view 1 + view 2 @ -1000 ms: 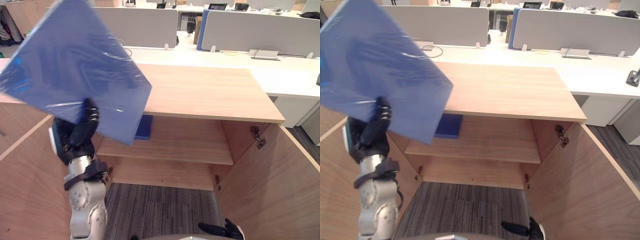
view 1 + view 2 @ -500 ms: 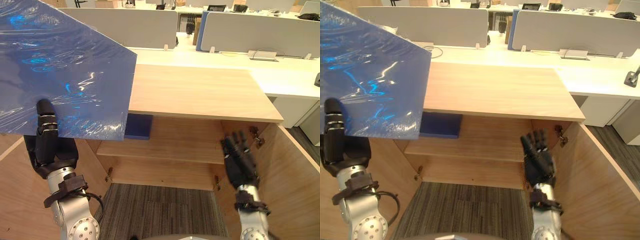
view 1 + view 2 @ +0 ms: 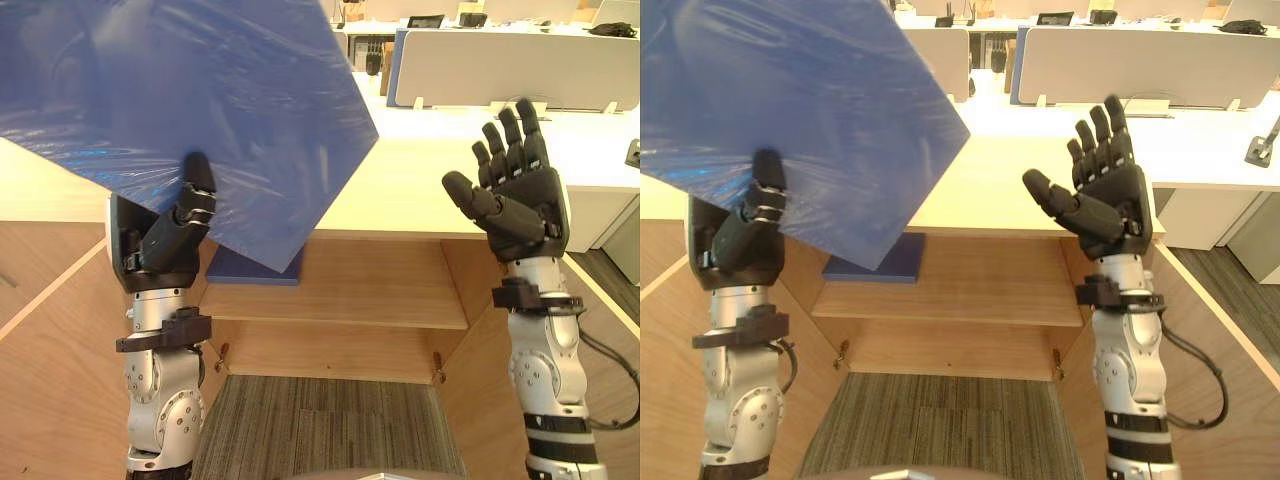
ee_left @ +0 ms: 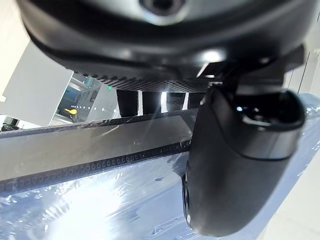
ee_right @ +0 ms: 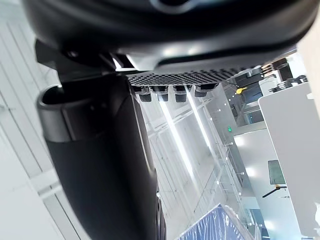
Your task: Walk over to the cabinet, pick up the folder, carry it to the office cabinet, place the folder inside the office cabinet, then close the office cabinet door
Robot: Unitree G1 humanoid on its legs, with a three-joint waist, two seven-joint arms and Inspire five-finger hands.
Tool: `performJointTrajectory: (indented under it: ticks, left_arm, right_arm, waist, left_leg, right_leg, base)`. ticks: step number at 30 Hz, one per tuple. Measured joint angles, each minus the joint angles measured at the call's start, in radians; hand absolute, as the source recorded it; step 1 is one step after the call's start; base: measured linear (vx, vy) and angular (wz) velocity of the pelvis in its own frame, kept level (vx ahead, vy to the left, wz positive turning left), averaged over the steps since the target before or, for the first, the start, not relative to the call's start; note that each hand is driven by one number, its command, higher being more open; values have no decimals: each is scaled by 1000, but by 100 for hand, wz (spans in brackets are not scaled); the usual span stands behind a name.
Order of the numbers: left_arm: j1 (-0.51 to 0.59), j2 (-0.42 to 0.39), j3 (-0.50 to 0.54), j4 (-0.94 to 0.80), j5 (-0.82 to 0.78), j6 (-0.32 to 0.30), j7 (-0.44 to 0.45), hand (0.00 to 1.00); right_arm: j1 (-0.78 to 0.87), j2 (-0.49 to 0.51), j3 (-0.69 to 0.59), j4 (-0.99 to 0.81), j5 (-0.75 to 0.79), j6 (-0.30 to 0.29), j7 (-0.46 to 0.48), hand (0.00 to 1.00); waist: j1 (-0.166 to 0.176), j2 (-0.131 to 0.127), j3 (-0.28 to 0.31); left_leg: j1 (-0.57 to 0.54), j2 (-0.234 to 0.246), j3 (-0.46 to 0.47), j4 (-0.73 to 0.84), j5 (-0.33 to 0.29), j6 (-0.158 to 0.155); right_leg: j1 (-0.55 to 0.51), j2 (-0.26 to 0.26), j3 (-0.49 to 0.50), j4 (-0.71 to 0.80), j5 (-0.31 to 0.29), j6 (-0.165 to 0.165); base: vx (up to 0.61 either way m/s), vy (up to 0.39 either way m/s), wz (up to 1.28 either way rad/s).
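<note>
I expect the wrapped folder (image 3: 240,115) to fit lying flat when I put it on the shelf, because the shelf has a wide empty part (image 3: 370,283) there beside the stored folder.
A large blue folder (image 3: 190,110) wrapped in shiny film is held high at the left, tilted, above the wooden office cabinet (image 3: 420,200). My left hand (image 3: 165,245) is shut on its lower edge, thumb (image 4: 240,160) pressed on the face and fingers behind. My right hand (image 3: 515,195) is raised at the right, open, palm facing left, apart from the folder and holding nothing. The cabinet stands open below, with a shelf (image 3: 350,295) inside.
A second blue folder (image 3: 255,268) lies at the left end of the shelf. The open cabinet doors (image 3: 50,400) flank me on the left and the right (image 3: 1230,390). Desks with grey dividers (image 3: 520,80) stand beyond the cabinet top.
My right hand has risen from low by the shelf to chest height, fingers spread. The left hand has swung the folder up and to the right, tilting it.
</note>
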Motion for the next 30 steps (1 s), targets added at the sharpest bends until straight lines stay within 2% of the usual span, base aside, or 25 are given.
performJointTrajectory:
  ticks: [11, 16, 20, 21, 23, 29, 30]
  left_arm:
    - [-103, 155, -119, 55, 63, 0, -62, 0]
    - [-135, 201, -124, 66, 67, -4, -79, 0]
    - [-138, 264, -124, 76, 45, -4, -82, 0]
    - [-138, 288, -125, 76, 36, -5, -82, 0]
    - [-143, 318, -126, 77, 31, -15, -82, 0]
    - [-176, 502, -146, 113, -71, -54, -90, 0]
    - [-176, 536, -153, 125, -92, -63, -99, 100]
  right_arm:
    - [-243, -172, 205, 76, -26, 19, 34, 100]
    - [-304, -241, 258, 117, -10, 19, 44, 100]
    - [-362, -334, 345, 174, 33, 26, 75, 100]
    - [-381, -361, 374, 184, 38, 28, 78, 0]
    - [-405, -396, 405, 194, 71, 32, 85, 0]
    - [-516, -573, 562, 218, 171, 38, 141, 0]
    - [-521, -614, 588, 217, 192, 38, 172, 0]
  waist:
    - [9, 3, -2]
    - [10, 8, -6]
    - [10, 20, -17]
    - [11, 23, -19]
    - [12, 25, -22]
    - [18, 20, -33]
    - [21, 13, -38]
  left_leg:
    - [-6, 0, 9, 0, 15, 9]
    - [-14, 0, 8, -1, 27, 10]
    - [-24, 1, 9, -6, 39, 13]
    - [-27, 2, 9, -6, 42, 12]
    - [-34, 3, 7, -6, 47, 12]
    - [-54, 7, 5, -6, 59, 11]
    - [-55, 7, 5, -6, 60, 10]
  right_leg:
    - [-11, 0, 11, 0, 21, 3]
    - [-20, 0, 12, -2, 29, 4]
    - [-30, 1, 12, -6, 38, 4]
    - [-31, 2, 12, -9, 43, 5]
    - [-34, 5, 12, -16, 50, 4]
    - [-44, 10, 13, -42, 76, 5]
    - [-44, 10, 12, -42, 76, 5]
  base:
    - [-16, 7, -2]
    - [-61, 8, 0]
    - [-71, 5, -1]
    - [-62, 5, 0]
    - [-56, 7, 1]
    - [-32, 7, 0]
    - [0, 0, 0]
